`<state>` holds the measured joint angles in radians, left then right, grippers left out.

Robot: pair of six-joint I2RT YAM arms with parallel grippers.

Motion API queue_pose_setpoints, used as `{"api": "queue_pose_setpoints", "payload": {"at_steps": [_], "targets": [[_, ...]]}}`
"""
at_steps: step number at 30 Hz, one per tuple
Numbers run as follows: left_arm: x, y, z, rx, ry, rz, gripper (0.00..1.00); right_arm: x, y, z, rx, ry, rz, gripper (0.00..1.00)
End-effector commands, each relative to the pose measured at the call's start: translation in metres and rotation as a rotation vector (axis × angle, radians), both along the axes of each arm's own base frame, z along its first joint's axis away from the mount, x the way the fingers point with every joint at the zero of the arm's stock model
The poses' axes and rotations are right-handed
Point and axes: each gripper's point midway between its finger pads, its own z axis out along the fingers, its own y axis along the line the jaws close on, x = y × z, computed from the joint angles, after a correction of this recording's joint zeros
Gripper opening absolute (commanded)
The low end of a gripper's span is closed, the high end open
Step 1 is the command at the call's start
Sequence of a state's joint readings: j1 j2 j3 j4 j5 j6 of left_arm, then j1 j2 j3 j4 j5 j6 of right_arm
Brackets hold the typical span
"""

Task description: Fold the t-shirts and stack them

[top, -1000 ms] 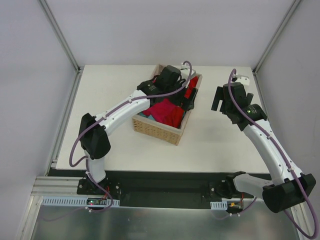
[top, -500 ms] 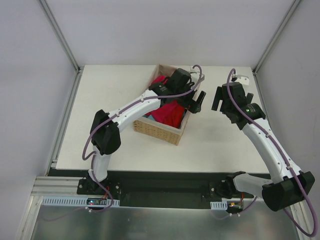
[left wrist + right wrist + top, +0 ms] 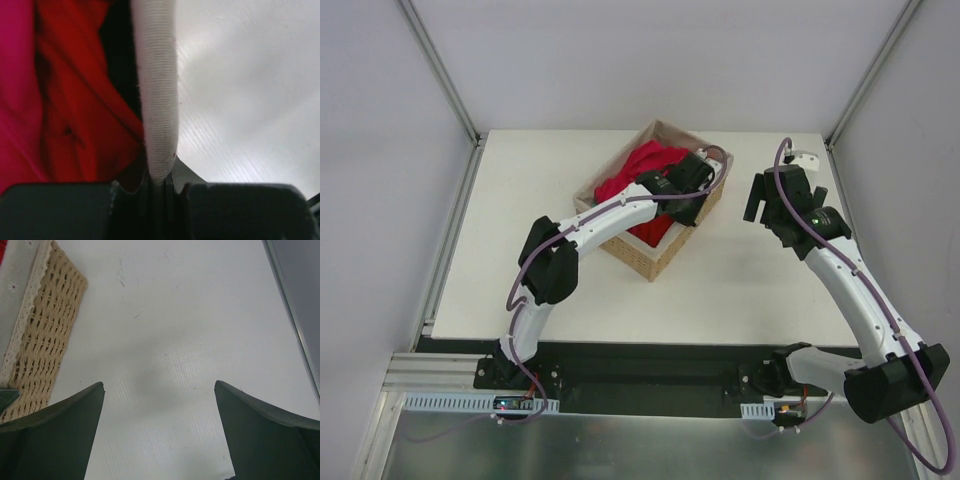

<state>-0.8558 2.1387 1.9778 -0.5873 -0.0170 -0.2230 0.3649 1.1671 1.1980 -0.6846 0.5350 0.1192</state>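
Observation:
The back corner [image 3: 508, 155] on my left gripper's side is clear and my left gripper has hold of the basket's rim [image 3: 158, 95], so I keep sliding the basket until it sits in that corner.
The t-shirts [image 3: 642, 168] lie bunched in a woven wicker basket [image 3: 638, 256] at mid-table, crimson and brighter red cloth piled together. My left gripper [image 3: 692, 203] is at the basket's right wall, shut on its white cloth-lined rim [image 3: 158, 100]. In the left wrist view that rim runs straight into the closed left gripper [image 3: 159, 181], with a red t-shirt [image 3: 75, 105] inside on the left and bare table on the right. My right gripper [image 3: 770, 208] hovers open over the table to the right of the basket. Nothing lies between the fingers of the right gripper [image 3: 159, 385].
The basket's corner [image 3: 45, 340] shows at the left of the right wrist view. White table [image 3: 760, 280] surrounds the basket. Metal frame posts [image 3: 445, 70] stand at the table's back corners, with grey walls behind.
My left gripper came down to the basket's right rim and shut on it. The basket has turned and shifted on the table. The right arm has not moved.

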Motion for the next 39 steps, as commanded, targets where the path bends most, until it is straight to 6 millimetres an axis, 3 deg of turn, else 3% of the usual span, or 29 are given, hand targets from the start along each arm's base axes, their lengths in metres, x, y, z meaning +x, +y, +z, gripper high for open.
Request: {"api": "queue_pose_setpoints", "payload": {"at_steps": [1,2,4,5,6,8,9,15,20,32,39], "targets": [[0.019,0.036,0.008,0.118,-0.087,0.046,0.00,-0.003,-0.001,0.004,0.012,-0.013,-0.012,0.97],[0.022,0.044,0.016,0.126,-0.104,0.067,0.00,-0.002,-0.001,0.004,0.011,-0.014,-0.010,0.97],[0.024,0.066,0.011,0.164,-0.095,0.117,0.00,-0.002,0.000,0.005,0.017,-0.014,-0.007,0.97],[0.030,0.083,0.020,0.153,-0.096,0.159,0.00,-0.001,0.000,0.004,0.020,-0.013,-0.006,0.97],[0.030,0.100,0.012,0.175,-0.073,0.195,0.00,-0.001,0.001,0.005,0.022,-0.014,-0.003,0.96],[0.040,0.136,0.023,0.157,-0.065,0.300,0.00,0.000,0.003,0.004,0.030,-0.012,0.003,0.97],[0.039,0.150,0.016,0.173,-0.046,0.329,0.00,0.000,0.004,0.003,0.033,-0.011,0.004,0.97],[0.052,0.241,0.030,0.224,-0.051,0.583,0.00,0.002,0.010,0.000,0.052,0.001,0.028,0.97],[0.058,0.288,0.038,0.268,-0.060,0.738,0.00,0.001,0.014,-0.004,0.067,0.005,0.044,0.97],[0.042,0.325,0.019,0.338,0.003,0.769,0.00,0.000,0.017,-0.005,0.069,0.006,0.052,0.97],[0.045,0.348,0.019,0.348,-0.043,0.703,0.00,0.003,0.025,-0.012,0.077,0.019,0.061,0.97]]}}
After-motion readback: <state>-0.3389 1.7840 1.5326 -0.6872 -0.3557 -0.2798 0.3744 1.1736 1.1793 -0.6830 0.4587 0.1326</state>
